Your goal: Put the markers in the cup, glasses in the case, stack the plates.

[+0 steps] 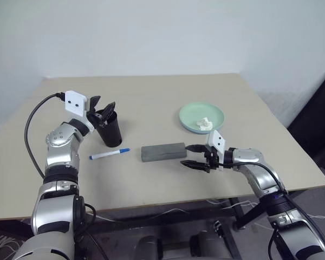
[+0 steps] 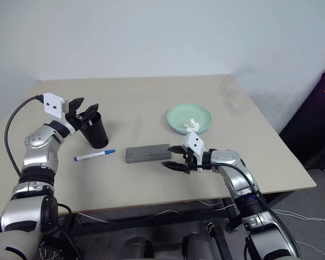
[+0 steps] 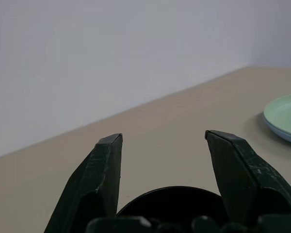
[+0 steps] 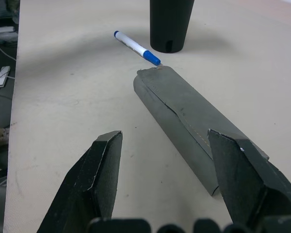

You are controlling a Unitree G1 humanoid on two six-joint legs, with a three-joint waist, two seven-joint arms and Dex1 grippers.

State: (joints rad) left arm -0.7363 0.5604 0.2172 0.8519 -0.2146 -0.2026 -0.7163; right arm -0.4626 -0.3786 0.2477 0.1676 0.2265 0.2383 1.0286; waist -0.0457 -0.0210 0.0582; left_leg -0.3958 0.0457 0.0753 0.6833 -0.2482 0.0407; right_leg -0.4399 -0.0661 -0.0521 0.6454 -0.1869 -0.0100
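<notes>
I expect the marker (image 1: pixel 109 154) to sink down to its blue cap when I drop it into the black cup (image 1: pixel 110 131), because the cup is about as tall as a marker.
My left gripper (image 1: pixel 103 106) hangs open just over the rim of the black cup (image 1: pixel 112 132), with nothing between its fingers. What is inside the cup I cannot see. One marker (image 1: pixel 109 154), white with a blue cap, lies on the table in front of the cup. The grey case (image 1: pixel 162 152) lies shut to its right. My right gripper (image 1: pixel 185 155) stands open at the case's right end, pointing along it and not touching it. The mint green plate (image 1: pixel 192 114) sits on the light blue plate (image 3: pixel 287 138), whose rim shows beneath. The glasses are hidden.
A small white lump (image 1: pixel 204 124) rests on the mint plate. The beige table (image 1: pixel 151 97) ends at a wall behind and at a front edge near my arms. A cable (image 1: pixel 30 124) loops off my left wrist.
</notes>
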